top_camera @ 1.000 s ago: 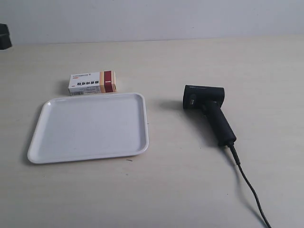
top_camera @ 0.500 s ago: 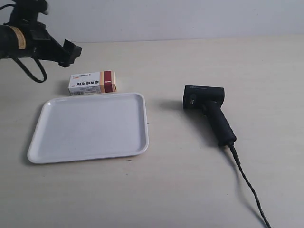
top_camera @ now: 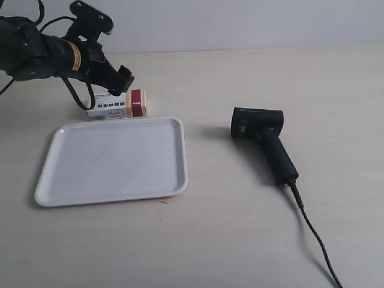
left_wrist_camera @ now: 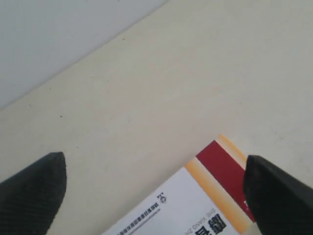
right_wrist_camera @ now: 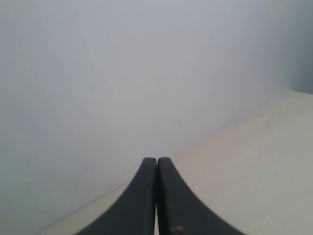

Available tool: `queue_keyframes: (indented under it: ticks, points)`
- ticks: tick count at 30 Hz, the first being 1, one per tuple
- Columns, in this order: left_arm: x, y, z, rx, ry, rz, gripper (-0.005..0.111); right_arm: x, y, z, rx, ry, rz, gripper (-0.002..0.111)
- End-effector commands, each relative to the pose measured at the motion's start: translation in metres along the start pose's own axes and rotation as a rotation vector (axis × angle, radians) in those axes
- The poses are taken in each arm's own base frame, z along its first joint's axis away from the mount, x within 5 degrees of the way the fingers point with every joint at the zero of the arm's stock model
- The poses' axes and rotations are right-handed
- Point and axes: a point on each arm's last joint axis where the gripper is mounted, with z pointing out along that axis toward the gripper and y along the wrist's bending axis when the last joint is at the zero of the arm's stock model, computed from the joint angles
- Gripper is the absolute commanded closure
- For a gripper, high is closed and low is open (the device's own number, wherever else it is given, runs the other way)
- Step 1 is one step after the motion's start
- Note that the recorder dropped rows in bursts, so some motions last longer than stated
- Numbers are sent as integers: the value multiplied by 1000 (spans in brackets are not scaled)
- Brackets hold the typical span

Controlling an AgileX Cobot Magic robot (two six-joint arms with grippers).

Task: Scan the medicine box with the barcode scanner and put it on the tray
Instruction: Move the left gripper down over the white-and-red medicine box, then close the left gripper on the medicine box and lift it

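I should turn my left gripper's fingers to straddle the box's long sides before I lower them, because they are crooked to the medicine box, with one finger by its red band.
The medicine box lies flat on the table just behind the white tray, its dark red and tan bands to the exterior view's right. The arm at the exterior view's left is my left arm; its gripper hangs just above the box, open. In the left wrist view the box shows between the two spread fingertips, neither one pressing on it. The black barcode scanner lies on its side to the tray's right, its cable trailing to the front. My right gripper is shut, empty, facing the wall.
A pale wall stands behind the table's far edge. The scanner's thin black cable runs off toward the bottom right of the exterior view. The right arm does not show in the exterior view.
My left arm has come in from the exterior view's upper left and moved right and down until its open gripper hangs over the medicine box. Box, tray and scanner have not moved.
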Motion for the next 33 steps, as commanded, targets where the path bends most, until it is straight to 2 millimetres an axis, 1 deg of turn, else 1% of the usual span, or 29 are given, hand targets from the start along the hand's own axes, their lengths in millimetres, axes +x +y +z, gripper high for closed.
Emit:
queue_keyframes:
  ticks: [1, 6, 8, 11, 13, 16, 19, 21, 24, 26, 28, 33]
  points:
    - [-1, 0, 2, -14, 13, -209, 14, -2, 1, 0, 3, -1, -11, 108]
    - [-3, 16, -2, -163, 138, -224, 14, -2, 1, 0, 3, -1, -11, 108]
    - [-4, 17, -4, -164, 194, -215, 14, -2, 1, 0, 3, -1, -11, 108]
    - [-6, 15, -7, -110, 282, -166, 14, -2, 1, 0, 3, -1, -11, 108]
    - [-10, 10, -9, -28, 328, -133, 14, -2, 1, 0, 3, -1, -11, 108]
    - [-18, 7, -11, 67, 320, -72, 14, -1, 1, 0, 3, 1, -11, 108]
    - [-26, 10, -11, 106, 292, -16, 14, -1, 1, 0, 3, 8, -11, 108]
    - [-29, 13, -7, 140, 306, 26, 14, 0, 1, 0, 3, 12, -11, 108]
    - [-29, 19, 2, 239, 347, 68, 14, 0, 1, 0, 3, 16, -9, 108]
    - [-28, 21, 10, 322, 347, 92, 14, 0, 1, 0, 3, 16, -9, 108]
    - [-29, 23, 17, 370, 328, 103, 14, 0, 1, 0, 3, 16, -9, 108]
    - [-24, 26, 31, 402, 302, 229, 14, 0, 1, 0, 3, 16, -9, 108]
